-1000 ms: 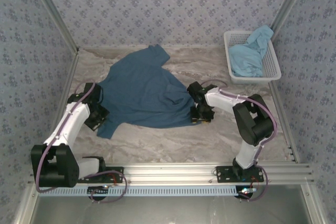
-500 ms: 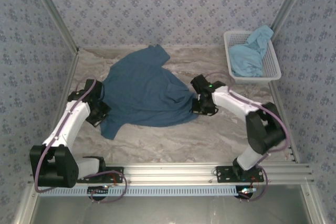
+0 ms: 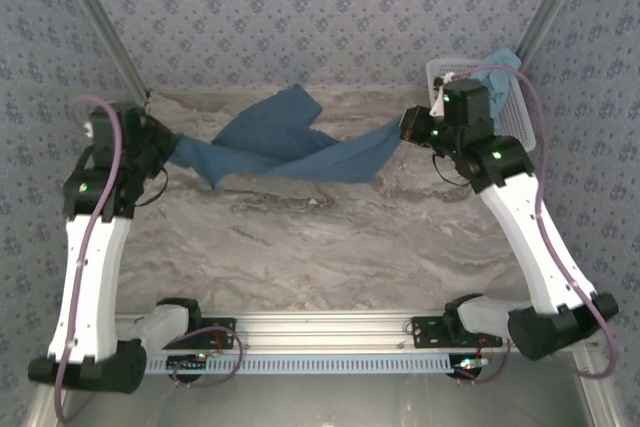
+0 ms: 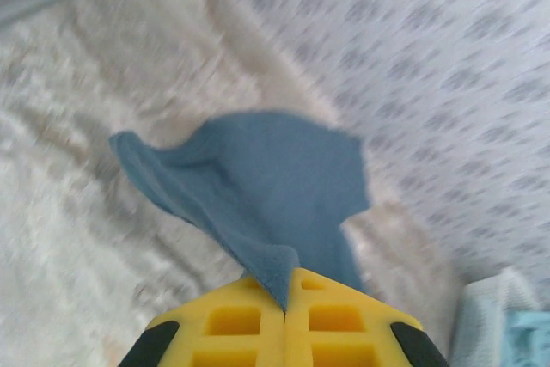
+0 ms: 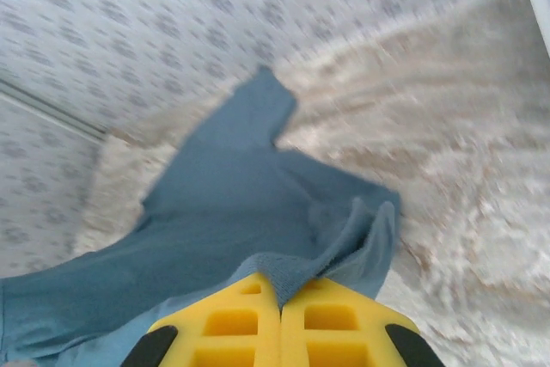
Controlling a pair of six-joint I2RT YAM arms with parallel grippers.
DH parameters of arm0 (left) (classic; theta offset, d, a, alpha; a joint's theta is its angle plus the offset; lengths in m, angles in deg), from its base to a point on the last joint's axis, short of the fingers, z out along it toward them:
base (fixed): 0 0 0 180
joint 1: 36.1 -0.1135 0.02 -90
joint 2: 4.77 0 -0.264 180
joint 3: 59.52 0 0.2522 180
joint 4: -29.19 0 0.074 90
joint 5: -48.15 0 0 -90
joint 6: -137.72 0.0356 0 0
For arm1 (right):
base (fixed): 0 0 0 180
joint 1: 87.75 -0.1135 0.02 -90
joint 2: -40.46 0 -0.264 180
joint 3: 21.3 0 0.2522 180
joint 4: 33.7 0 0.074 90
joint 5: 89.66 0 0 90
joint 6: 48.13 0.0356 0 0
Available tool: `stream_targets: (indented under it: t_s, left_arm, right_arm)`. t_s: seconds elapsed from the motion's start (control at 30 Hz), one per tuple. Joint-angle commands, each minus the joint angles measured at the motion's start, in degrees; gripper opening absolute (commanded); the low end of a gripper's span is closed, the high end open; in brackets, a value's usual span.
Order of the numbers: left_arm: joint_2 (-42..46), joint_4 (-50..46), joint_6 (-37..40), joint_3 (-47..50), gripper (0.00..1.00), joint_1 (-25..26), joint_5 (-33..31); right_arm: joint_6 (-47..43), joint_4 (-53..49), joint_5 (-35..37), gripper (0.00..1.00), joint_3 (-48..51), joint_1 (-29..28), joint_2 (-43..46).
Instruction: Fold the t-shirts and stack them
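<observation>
The darker teal-blue t-shirt (image 3: 283,152) is hanging bunched up between both of the robot's grippers, so the robot should swing it toward the back wall (image 3: 290,22) and then pull it flat toward the bar before folding it.
The darker teal-blue t-shirt (image 3: 290,147) hangs stretched between both raised arms above the back of the table. My left gripper (image 3: 168,155) is shut on its left edge; in the left wrist view the cloth (image 4: 258,186) runs into the closed yellow jaws of the gripper (image 4: 285,291). My right gripper (image 3: 403,127) is shut on the right edge, and the right wrist view has the fabric (image 5: 232,204) pinched in the gripper (image 5: 280,291). The lighter sky-blue t-shirt (image 3: 500,59) lies crumpled in the basket, mostly hidden behind the right arm.
A white mesh basket (image 3: 520,122) stands at the back right, next to the right arm. Patterned walls (image 3: 300,7) close in the back and sides. The marbled table (image 3: 320,247) lies bare in front of the lifted shirt. An aluminium rail (image 3: 330,332) runs along the near edge.
Both arms rose and moved back and outward, lifting the darker shirt off the table and stretching it between them. The right gripper closed on the shirt's edge before the lift.
</observation>
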State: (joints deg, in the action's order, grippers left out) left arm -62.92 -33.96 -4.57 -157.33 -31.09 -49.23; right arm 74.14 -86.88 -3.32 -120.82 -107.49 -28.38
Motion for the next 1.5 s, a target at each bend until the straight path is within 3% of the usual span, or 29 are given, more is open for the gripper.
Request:
stream_targets:
  t_s: [0.0,0.13,0.3,0.53,0.8,0.9,1.1,1.2,1.33,1.47]
  left_arm:
    - [6.3,5.94,1.82,-3.75,0.0,0.19,-6.06]
    - [8.32,8.29,5.17,-10.87,0.0,0.17,-8.29]
    - [-0.19,4.77,5.93,-25.37,0.0,0.19,-5.54]
    - [-18.57,1.16,5.49,-37.4,0.0,-1.98,1.13]
    - [-39.13,4.5,6.2,-48.22,0.0,-8.46,13.93]
    - [-46.69,4.21,5.62,-59.65,0.0,-10.38,17.72]
    - [-60.35,4.78,-0.32,-92.06,0.0,-12.63,23.27]
    - [-57.83,10.07,-2.36,-92.12,0.0,-12.95,23.95]
    - [-49.11,13.92,-0.32,-84.03,0.0,-12.59,23.73]
    - [-41.09,5.81,5.04,-76.27,0.0,-11.41,21.62]
  right_arm:
    - [-1.73,4.68,-2.23,0.0,-1.43,-0.47,7.49]
    - [-0.58,7.94,-4.36,0.0,-0.57,-0.47,15.35]
    - [2.55,7.86,-6.1,0.0,-3.66,-0.39,15.8]
    - [6.8,7.2,-10.32,0.0,-9.41,2.58,2.11]
    - [11.2,18.97,-17.43,0.0,-10.16,7.95,-15.36]
    - [12.77,21.96,-19.78,0.0,-14.98,10.27,-21.25]
    - [15.72,26.58,-21.8,0.0,-27.44,14.85,-28.26]
    - [18.41,30.15,-21.74,0.0,-31.21,17.65,-29.07]
    - [22.1,31.67,-23.87,0.0,-34.91,21.23,-30.3]
    - [21.87,29.2,-25.13,0.0,-32.63,21.85,-29.45]
